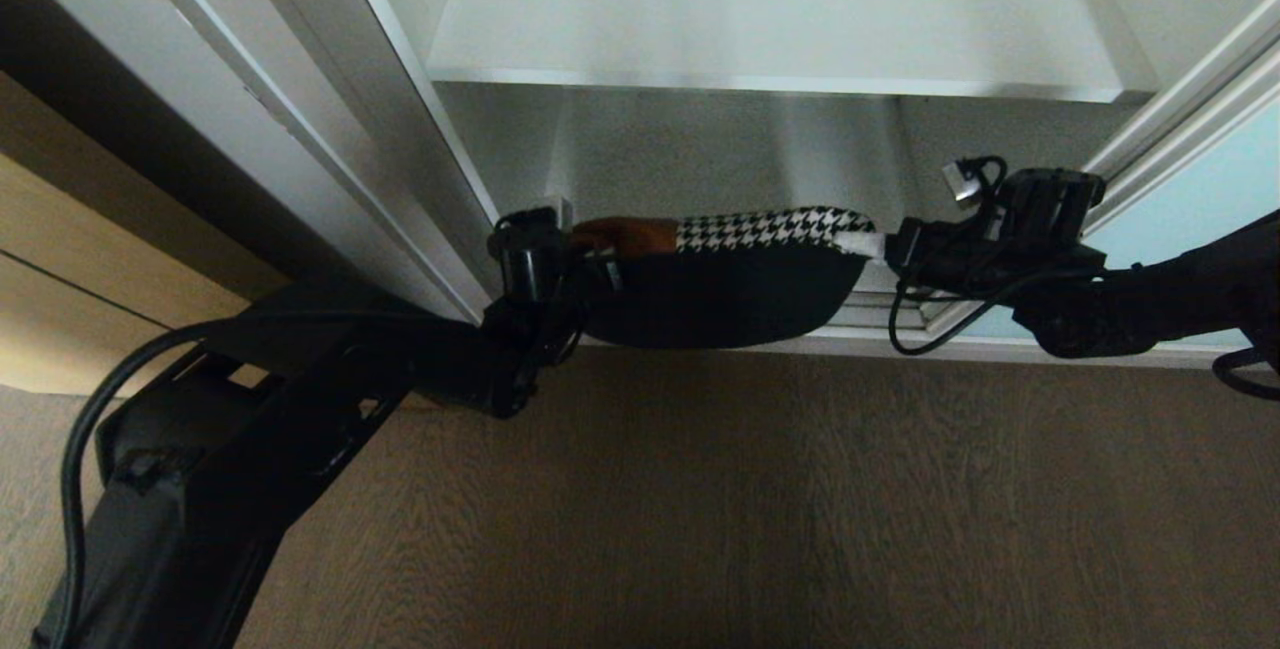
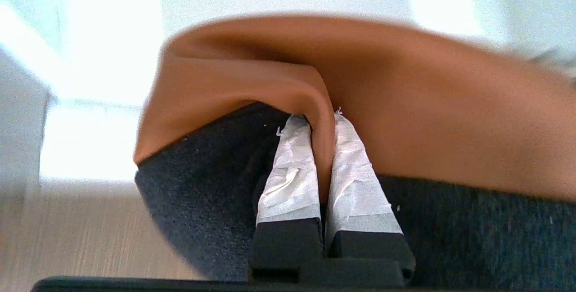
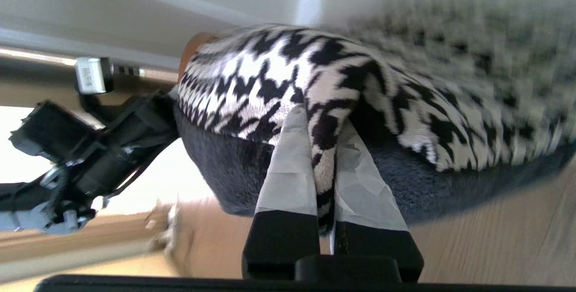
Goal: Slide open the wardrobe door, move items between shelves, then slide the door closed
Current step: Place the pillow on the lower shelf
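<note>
The cushion is hanging at a tilt with its black back point(image 1: 722, 299) toward me. My left gripper and right gripper should first lower it flat and then slide it under the white shelf point(image 1: 720, 151).
The cushion point(image 1: 720, 299) hangs in the air at the wardrobe's open front, over the floor, black back facing the head camera. Its tan leather part point(image 2: 450, 103) is at the left end and its houndstooth part point(image 3: 270, 80) at the right end. My left gripper point(image 1: 585, 244) point(image 2: 317, 119) is shut on a pinched fold of the tan leather. At the other end my right gripper point(image 1: 870, 244) point(image 3: 324, 125) is shut on a fold of the houndstooth fabric. A white shelf point(image 1: 780, 29) lies above and behind the cushion. The sliding wardrobe door point(image 1: 1190, 209) stands slid to the right, behind my right arm.
The white wardrobe frame point(image 1: 330, 129) rises close beside my left gripper. A light wood panel point(image 1: 60, 259) is further left. The door's bottom track point(image 1: 900, 314) runs under the cushion. Wood floor point(image 1: 760, 489) spreads in front. My left arm point(image 3: 90, 148) shows past the cushion.
</note>
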`<state>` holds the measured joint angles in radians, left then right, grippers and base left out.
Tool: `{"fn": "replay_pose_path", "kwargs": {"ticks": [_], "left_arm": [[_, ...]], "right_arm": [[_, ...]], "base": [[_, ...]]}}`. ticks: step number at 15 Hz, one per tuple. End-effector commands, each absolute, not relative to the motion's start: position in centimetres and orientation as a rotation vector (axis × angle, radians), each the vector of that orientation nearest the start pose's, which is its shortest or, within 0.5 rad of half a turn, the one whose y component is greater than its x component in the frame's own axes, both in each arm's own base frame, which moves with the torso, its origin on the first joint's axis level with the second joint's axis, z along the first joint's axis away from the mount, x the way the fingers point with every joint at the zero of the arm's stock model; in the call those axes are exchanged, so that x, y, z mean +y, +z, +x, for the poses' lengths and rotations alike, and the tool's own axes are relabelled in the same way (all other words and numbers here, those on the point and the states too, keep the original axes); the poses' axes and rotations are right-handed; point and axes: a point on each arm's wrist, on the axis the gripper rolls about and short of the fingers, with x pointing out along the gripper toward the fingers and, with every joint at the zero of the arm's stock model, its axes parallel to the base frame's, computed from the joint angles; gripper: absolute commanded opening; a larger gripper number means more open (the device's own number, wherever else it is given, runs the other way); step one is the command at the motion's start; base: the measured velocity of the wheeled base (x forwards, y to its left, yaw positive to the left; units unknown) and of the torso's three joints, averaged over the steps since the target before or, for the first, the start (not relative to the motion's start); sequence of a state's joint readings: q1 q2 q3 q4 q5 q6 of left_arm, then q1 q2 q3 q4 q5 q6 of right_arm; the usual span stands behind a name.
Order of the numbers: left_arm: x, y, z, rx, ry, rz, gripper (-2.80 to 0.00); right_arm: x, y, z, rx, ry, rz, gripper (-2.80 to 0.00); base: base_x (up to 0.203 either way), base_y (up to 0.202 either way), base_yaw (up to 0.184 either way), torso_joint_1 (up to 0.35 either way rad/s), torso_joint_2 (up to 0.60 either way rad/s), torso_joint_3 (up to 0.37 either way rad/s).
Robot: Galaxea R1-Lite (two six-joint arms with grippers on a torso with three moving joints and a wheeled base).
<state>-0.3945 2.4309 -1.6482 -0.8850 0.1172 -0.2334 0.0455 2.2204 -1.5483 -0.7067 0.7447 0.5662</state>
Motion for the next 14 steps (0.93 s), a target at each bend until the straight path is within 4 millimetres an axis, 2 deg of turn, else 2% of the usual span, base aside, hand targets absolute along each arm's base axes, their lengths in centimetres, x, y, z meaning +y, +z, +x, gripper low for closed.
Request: {"fn": "replay_pose_path", "kwargs": {"ticks": [1, 2, 3, 4, 6, 7, 9, 10, 11, 12, 14], "left_arm": [[-18.9, 20.7, 46.2, -0.253, -0.305, -0.3, -2.8], [-18.6, 23.2, 45.3, -0.31, -0.315, -0.311, -2.8], [-18.3, 24.9, 44.6, -0.349, -0.324, -0.321, -2.8], [-18.3, 25.3, 44.4, -0.382, -0.332, -0.33, -2.8], [-18.8, 22.9, 45.5, -0.379, -0.331, -0.326, -2.8], [-18.8, 22.3, 45.6, -0.411, -0.325, -0.324, -2.8], [-18.5, 23.5, 44.4, -0.447, -0.331, -0.311, -2.8], [-18.5, 23.4, 44.3, -0.436, -0.341, -0.303, -2.8], [-18.8, 22.0, 45.0, -0.402, -0.353, -0.29, -2.8], [-19.3, 19.3, 46.1, -0.346, -0.355, -0.273, -2.8], [-20.0, 11.5, 48.8, -0.206, -0.345, -0.226, -2.8]], "right_arm": [[3.8, 24.2, 45.0, 0.056, 0.824, 0.472, -2.8], [3.7, 26.2, 44.0, 0.009, 0.838, 0.454, -2.8], [3.7, 27.9, 42.9, -0.034, 0.85, 0.436, -2.8], [3.8, 29.0, 42.1, -0.074, 0.864, 0.42, -2.8], [3.9, 27.5, 42.5, -0.1, 0.874, 0.415, -2.8], [3.9, 26.6, 43.0, -0.133, 0.882, 0.405, -2.8], [3.9, 25.4, 42.7, -0.166, 0.899, 0.419, -2.8], [3.9, 24.5, 43.2, -0.154, 0.9, 0.436, -2.8], [3.8, 22.6, 44.3, -0.112, 0.891, 0.455, -2.8], [3.7, 20.2, 45.6, -0.064, 0.878, 0.475, -2.8], [3.3, 15.5, 48.2, 0.039, 0.842, 0.52, -2.8]], "base": [[0.0, 0.0, 0.0, 0.0, 0.0, 0.0], [0.0, 0.0, 0.0, 0.0, 0.0, 0.0], [0.0, 0.0, 0.0, 0.0, 0.0, 0.0], [0.0, 0.0, 0.0, 0.0, 0.0, 0.0], [0.0, 0.0, 0.0, 0.0, 0.0, 0.0], [0.0, 0.0, 0.0, 0.0, 0.0, 0.0], [0.0, 0.0, 0.0, 0.0, 0.0, 0.0], [0.0, 0.0, 0.0, 0.0, 0.0, 0.0], [0.0, 0.0, 0.0, 0.0, 0.0, 0.0], [0.0, 0.0, 0.0, 0.0, 0.0, 0.0], [0.0, 0.0, 0.0, 0.0, 0.0, 0.0]]}}
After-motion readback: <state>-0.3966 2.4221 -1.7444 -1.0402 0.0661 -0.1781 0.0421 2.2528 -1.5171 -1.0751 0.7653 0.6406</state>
